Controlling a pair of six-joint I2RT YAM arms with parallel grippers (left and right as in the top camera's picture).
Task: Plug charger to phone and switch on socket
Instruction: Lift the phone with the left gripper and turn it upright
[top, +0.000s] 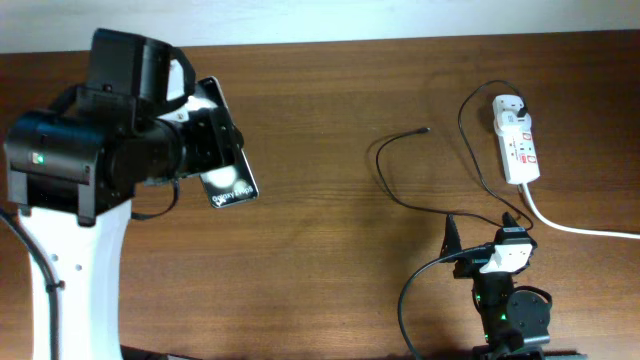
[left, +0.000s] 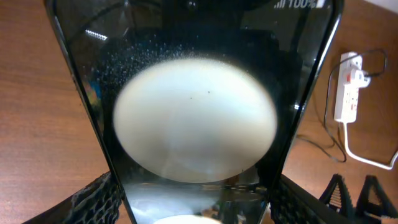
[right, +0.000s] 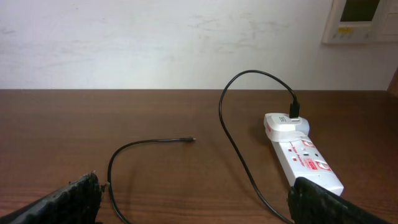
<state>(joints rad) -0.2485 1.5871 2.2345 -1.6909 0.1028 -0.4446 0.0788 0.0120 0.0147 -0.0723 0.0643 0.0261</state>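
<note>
The phone (top: 232, 183) is slanted and far away from the robot's right gripper, so the left gripper should bring the phone toward the table's middle (top: 325, 195) and turn it upright to meet the right gripper.
My left gripper (top: 212, 140) is shut on the phone (top: 228, 165) and holds it tilted above the table's left side. The phone is a black slab with a white patch and small lettering at its lower end. In the left wrist view the phone (left: 193, 37) fills the frame between my fingers (left: 193, 208). The charger (top: 400, 200) is a thin black cable. Its tip (top: 427, 130) lies loose on the table, and its plug (top: 520, 106) sits in the white socket (top: 517, 142). My right gripper (top: 481, 232) is open and empty, low near the front edge. In the right wrist view (right: 199, 205) the cable tip (right: 191, 139) and socket (right: 305, 155) lie ahead.
The socket's thick white cord (top: 575, 228) runs off to the right edge. A white wall (right: 186, 43) stands behind the table. The brown wooden table (top: 330, 250) lies between the two arms.
</note>
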